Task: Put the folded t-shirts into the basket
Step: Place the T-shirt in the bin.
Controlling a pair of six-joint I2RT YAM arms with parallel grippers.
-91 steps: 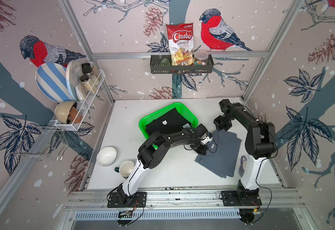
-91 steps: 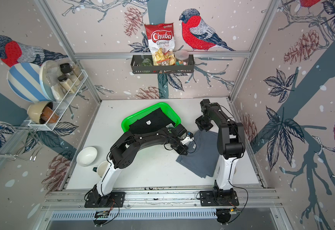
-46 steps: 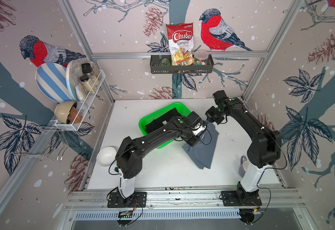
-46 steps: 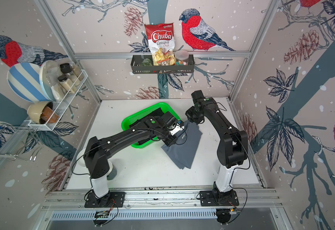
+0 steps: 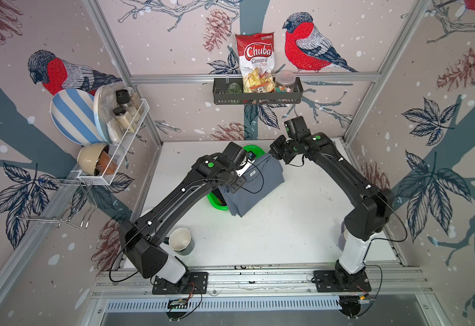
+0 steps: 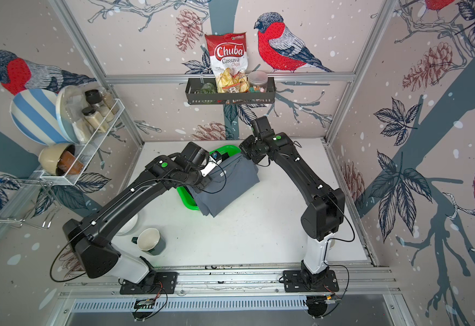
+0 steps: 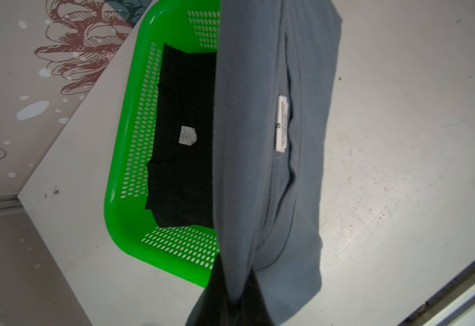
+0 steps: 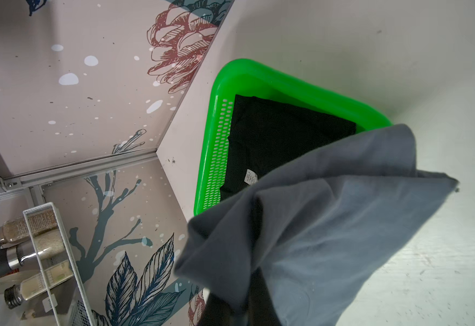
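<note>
The grey shirt's collar edge (image 7: 248, 125) is stretched along the length of the basket. My left gripper should go on toward the back rim (image 7: 124, 119) before it lets go over the black t-shirt.
Both grippers hold up the slate grey-blue folded t-shirt (image 5: 258, 183) (image 6: 230, 183), which sags over the right side of the green basket (image 5: 216, 205) (image 6: 186, 201). My left gripper (image 5: 232, 188) (image 7: 230, 304) is shut on the shirt's near corner. My right gripper (image 5: 270, 154) (image 8: 239, 310) is shut on its far corner. The wrist views show the grey shirt (image 7: 258, 141) (image 8: 329, 225) hanging beside the basket's rim (image 7: 123, 197) (image 8: 287, 81). A black t-shirt with a white tag (image 7: 185, 169) (image 8: 281, 132) lies flat inside the basket. The arms and the cloth hide most of the basket in both top views.
A dark mug with a pale inside (image 5: 179, 239) stands near the table's front left, with a white bowl (image 6: 129, 225) half under the left arm. A black wire shelf (image 5: 257, 97) with a chips bag hangs on the back wall. A white wire rack (image 5: 115, 158) hangs on the left wall.
Both arms have lifted the grey shirt off the right of the table and carried it left and back. It now hangs over the basket's right side.
</note>
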